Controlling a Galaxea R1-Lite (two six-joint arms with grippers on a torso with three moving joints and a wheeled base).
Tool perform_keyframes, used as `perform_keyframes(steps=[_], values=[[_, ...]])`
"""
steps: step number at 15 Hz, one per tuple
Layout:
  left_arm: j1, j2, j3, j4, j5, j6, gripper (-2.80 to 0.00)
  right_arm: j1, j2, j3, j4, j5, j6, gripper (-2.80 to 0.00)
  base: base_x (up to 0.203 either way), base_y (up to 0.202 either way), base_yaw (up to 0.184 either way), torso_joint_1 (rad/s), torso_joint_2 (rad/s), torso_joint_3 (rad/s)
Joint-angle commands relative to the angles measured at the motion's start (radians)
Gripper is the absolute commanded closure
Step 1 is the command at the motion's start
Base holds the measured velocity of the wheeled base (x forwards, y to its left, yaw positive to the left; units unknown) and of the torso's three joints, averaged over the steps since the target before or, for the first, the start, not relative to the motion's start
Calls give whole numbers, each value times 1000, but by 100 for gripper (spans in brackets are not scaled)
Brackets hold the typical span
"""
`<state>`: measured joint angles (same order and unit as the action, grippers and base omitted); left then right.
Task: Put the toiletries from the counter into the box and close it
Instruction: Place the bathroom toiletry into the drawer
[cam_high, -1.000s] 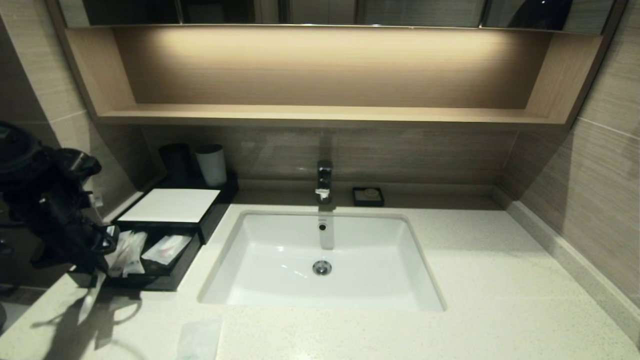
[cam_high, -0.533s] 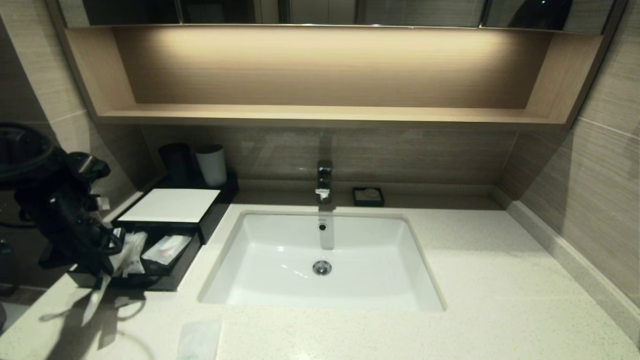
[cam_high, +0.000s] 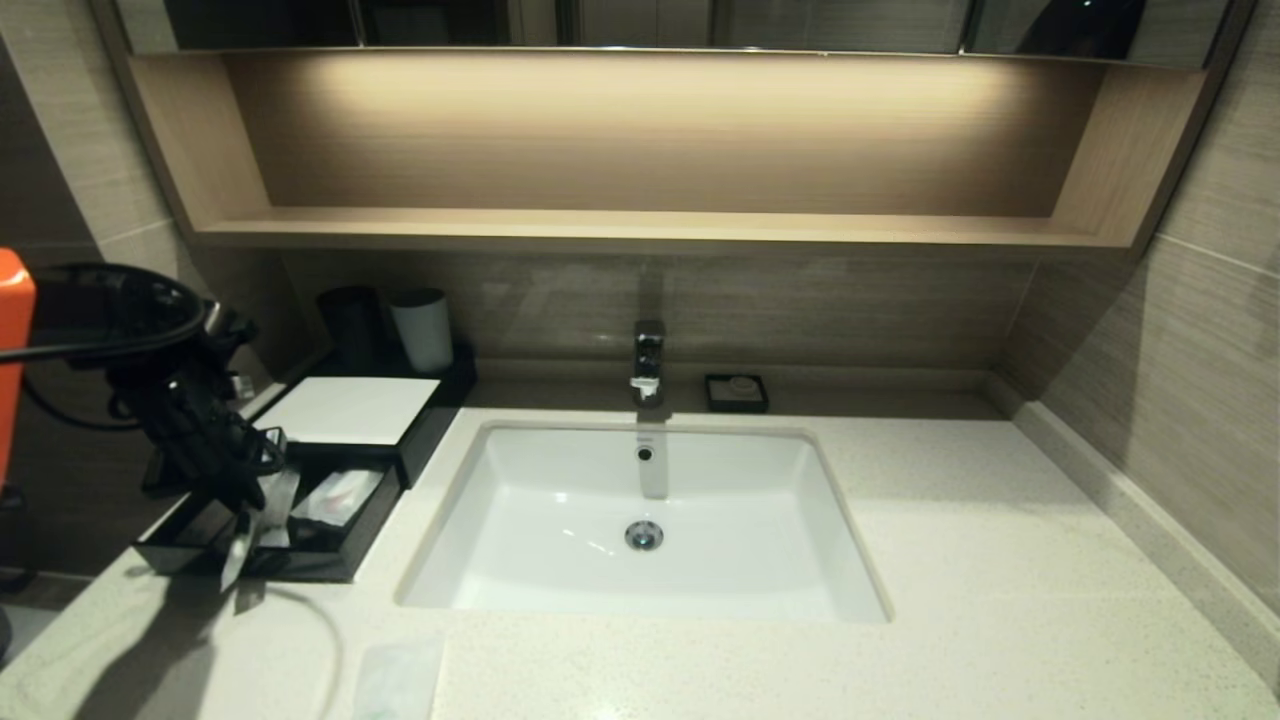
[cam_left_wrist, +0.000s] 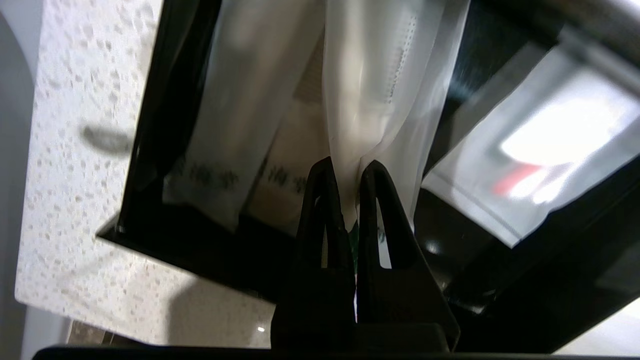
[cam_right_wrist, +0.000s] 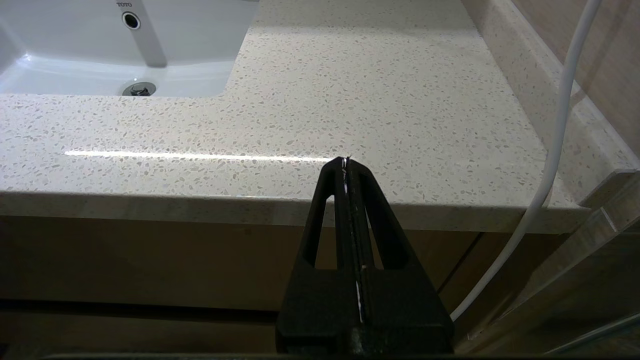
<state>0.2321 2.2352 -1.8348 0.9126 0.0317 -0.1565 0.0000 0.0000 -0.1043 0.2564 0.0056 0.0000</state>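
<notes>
The long clear sachet (cam_high: 238, 559) is lined up with the drawer's sachets, so my left gripper goes on moving it inward until its hanging end touches the front edge (cam_high: 302, 562).
The black box (cam_high: 345, 410) with a white top panel stands at the counter's (cam_high: 1000, 560) back left, and its front drawer (cam_high: 330, 555) is pulled open. My left gripper (cam_high: 250, 505) is over the drawer, shut on a long clear sachet (cam_high: 236, 560) that hangs down over the drawer's front edge. In the left wrist view the gripper (cam_left_wrist: 350, 167) pinches this sachet (cam_left_wrist: 380, 75) at its green band. Three other long sachets (cam_left_wrist: 220, 125) and a squarish packet (cam_left_wrist: 540, 165) lie in the drawer (cam_left_wrist: 150, 125). A clear packet (cam_high: 400, 680) lies on the counter's front. My right gripper (cam_right_wrist: 346, 161) is shut and empty, parked above the counter's front edge.
The white sink (cam_high: 640, 500) with its faucet (cam_high: 648, 360) is inset mid-counter. A black cup (cam_high: 352, 322) and a white cup (cam_high: 422, 328) stand behind the box. A small black soap dish (cam_high: 736, 392) sits by the faucet. A wooden shelf (cam_high: 640, 230) hangs above.
My left arm has moved right and toward the box, carrying the hanging sachet from off the drawer's left side to over the open drawer. The right arm has not moved.
</notes>
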Motion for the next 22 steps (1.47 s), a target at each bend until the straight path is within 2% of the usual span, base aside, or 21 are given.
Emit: perform_keyframes(steps=[1,4,10,11,19,22], values=[[6,71,-66,6,2,-2,0,0,0,0,1,-1,0,0,0,0,0,0,0,0],[10,104,-106,3,2,0,0,0,0,0,1,1,0,0,0,0,0,0,0,0],[10,93,-110,10,4,3,0,0,0,0,1,-1,0,0,0,0,0,0,0,0],[12,92,-110,20,4,6,-280,0,0,0,1,1,0,0,0,0,0,0,0,0],[4,-19,-94,133,-30,7,-280,0,0,0,1,1,0,0,0,0,0,0,0,0],[0,-64,-59,141,-30,5,-280,0,0,0,1,1,0,0,0,0,0,0,0,0]])
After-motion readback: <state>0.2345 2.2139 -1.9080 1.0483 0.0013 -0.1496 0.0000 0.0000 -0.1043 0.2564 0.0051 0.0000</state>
